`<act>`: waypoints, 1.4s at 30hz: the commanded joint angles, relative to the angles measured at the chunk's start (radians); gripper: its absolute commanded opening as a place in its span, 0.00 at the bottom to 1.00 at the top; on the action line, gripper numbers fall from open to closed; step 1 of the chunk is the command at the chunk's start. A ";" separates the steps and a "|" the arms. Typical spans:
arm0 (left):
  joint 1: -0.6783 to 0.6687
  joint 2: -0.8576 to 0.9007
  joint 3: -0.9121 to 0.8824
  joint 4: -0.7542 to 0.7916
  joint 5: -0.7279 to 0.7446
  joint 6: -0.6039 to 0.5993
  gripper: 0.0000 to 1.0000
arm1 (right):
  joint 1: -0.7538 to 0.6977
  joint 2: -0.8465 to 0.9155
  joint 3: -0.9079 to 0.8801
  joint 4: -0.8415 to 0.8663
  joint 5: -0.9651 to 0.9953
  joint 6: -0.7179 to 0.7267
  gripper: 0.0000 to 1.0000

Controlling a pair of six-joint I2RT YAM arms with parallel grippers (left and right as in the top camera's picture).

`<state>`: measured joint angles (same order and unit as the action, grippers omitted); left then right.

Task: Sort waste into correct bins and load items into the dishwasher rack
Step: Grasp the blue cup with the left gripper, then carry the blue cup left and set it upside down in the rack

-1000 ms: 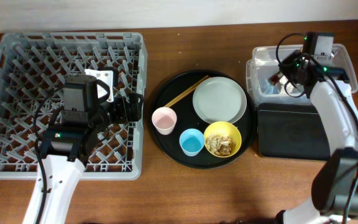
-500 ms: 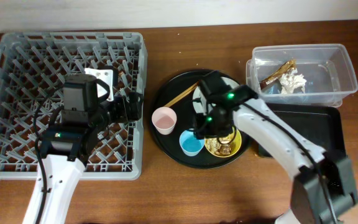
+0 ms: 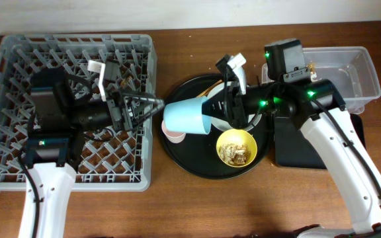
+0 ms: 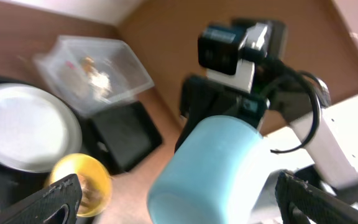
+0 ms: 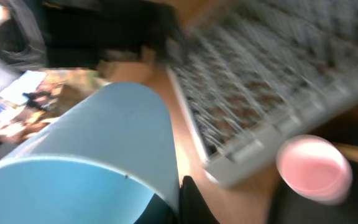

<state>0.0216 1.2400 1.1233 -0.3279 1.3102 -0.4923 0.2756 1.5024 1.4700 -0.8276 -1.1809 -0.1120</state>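
The blue cup point(image 3: 203, 116) is held by its rim in my right gripper, away from the dishwasher rack, so my left gripper should take its base point(image 3: 169, 119) and load the cup rim-down.
My right gripper point(image 3: 218, 118) is shut on the rim of the small blue cup point(image 3: 187, 118) and holds it on its side above the left edge of the round black tray. The cup's base points at my open left gripper point(image 3: 149, 112), whose fingers point(image 4: 179, 202) stand either side of the cup point(image 4: 216, 168) without touching it. The pink cup point(image 3: 174, 135) stands below, partly hidden. The yellow bowl point(image 3: 237, 147) holds brown food scraps. The grey plate point(image 4: 23, 127) lies under my right arm. The dishwasher rack point(image 3: 18, 59) is at the left.
The clear tub point(image 3: 356, 73) at the back right holds a white napkin point(image 4: 98, 79) and a brown strip. The shallow black tray point(image 3: 296, 142) lies in front of it. Chopsticks point(image 3: 207, 86) rest on the round black tray point(image 3: 190, 165).
My right gripper has lifted the blue cup off the round tray and carried it left, tipped sideways. My left arm has swung right, its open gripper now meeting the cup.
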 commanded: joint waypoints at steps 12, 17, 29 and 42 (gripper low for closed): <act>-0.192 0.002 0.010 0.093 0.077 -0.069 0.63 | 0.021 -0.002 0.008 0.125 -0.092 0.095 0.04; -0.192 0.002 0.010 0.134 0.080 -0.080 0.71 | 0.058 -0.002 0.008 0.122 -0.037 0.095 0.04; -0.190 0.002 0.010 0.134 0.077 -0.102 0.59 | 0.058 -0.002 0.008 0.200 -0.037 0.158 0.53; 0.459 0.005 0.137 -0.864 -1.438 -0.072 0.59 | 0.066 -0.008 0.010 -0.273 0.723 0.308 0.88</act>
<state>0.4217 1.2213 1.2419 -1.1774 0.0498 -0.5438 0.3176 1.5043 1.4742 -1.0992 -0.5297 0.2012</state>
